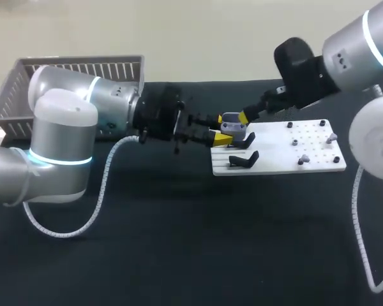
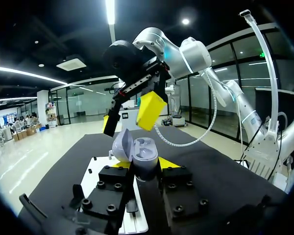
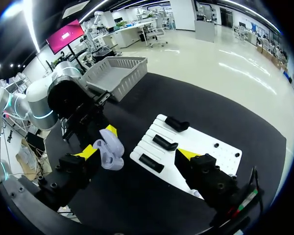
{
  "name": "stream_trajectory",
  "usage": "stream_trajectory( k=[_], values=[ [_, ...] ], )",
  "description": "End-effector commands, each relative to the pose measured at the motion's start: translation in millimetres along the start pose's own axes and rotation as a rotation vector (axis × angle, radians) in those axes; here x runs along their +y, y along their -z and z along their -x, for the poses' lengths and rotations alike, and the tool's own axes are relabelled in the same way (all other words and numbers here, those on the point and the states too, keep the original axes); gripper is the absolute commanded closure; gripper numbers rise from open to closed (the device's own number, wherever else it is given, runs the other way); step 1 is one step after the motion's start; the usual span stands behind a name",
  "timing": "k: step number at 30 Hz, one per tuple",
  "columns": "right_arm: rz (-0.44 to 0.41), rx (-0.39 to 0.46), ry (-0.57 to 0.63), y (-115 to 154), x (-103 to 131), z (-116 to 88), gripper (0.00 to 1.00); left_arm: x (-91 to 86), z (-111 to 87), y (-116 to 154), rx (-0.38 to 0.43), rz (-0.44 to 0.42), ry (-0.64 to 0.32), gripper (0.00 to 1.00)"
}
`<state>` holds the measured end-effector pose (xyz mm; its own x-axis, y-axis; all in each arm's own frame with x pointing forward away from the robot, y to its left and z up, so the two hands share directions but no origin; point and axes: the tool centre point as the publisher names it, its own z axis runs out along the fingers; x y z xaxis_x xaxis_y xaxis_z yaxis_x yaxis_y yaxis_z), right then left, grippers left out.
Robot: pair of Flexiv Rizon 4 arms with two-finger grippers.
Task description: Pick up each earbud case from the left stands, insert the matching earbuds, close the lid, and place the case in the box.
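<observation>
The small pale earbud [image 1: 332,137] sticks out over its short peg [image 1: 329,141], so I expect it to come off and leave the peg standing when the robot lifts.
A grey earbud case [image 2: 137,155] with its lid swung open sits upright between my left gripper's [image 2: 144,166] yellow tips, which are shut on it from both sides. In the head view the left gripper [image 1: 221,136] holds the case [image 1: 232,120] over the far-left corner of the white board [image 1: 277,153]. My right gripper [image 1: 242,117] hovers just above the case, fingers wide open and holding nothing. From the right wrist, the case [image 3: 110,149] lies between the spread fingers of the right gripper [image 3: 137,154], close to one of them. Small grey earbuds [image 1: 332,137] rest on the board's pegs.
Three black stands [image 3: 165,143] lie along the board's [image 3: 206,147] left end. A grey slatted basket [image 1: 76,70] stands at the table's back left. The left arm's white cable [image 1: 102,191] loops over the black tabletop.
</observation>
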<state>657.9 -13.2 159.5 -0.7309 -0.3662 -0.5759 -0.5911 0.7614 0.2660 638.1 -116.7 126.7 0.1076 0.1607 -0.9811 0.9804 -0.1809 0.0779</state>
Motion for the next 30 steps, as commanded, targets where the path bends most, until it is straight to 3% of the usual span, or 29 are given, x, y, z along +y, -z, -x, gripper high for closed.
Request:
stream_trajectory(
  k=[1, 6, 13, 23, 30],
  values=[
    [-0.164, -0.031, 0.018, 22.5, -0.1, -10.1, 0.00, -0.2, -0.8, 0.1, -0.002, 0.001, -0.001, 1.00],
    [-0.328, 0.005, 0.066, 38.5, -18.5, -16.1, 0.00, -0.2, -0.8, 0.1, -0.002, 0.001, -0.001, 1.00],
    [-0.488, 0.064, 0.041, 55.6, -53.3, -32.1, 0.00, -0.2, -0.8, 0.1, -0.002, 0.001, -0.001, 1.00],
    [-0.593, 0.228, -0.025, 58.5, -112.3, -60.3, 0.00, -0.2, -0.8, 0.1, -0.002, 0.001, -0.001, 1.00],
    [-0.598, 0.321, -0.006, 49.5, -143.8, -73.3, 0.00, -0.2, -0.8, 0.1, -0.002, 0.001, -0.001, 1.00]
  ],
)
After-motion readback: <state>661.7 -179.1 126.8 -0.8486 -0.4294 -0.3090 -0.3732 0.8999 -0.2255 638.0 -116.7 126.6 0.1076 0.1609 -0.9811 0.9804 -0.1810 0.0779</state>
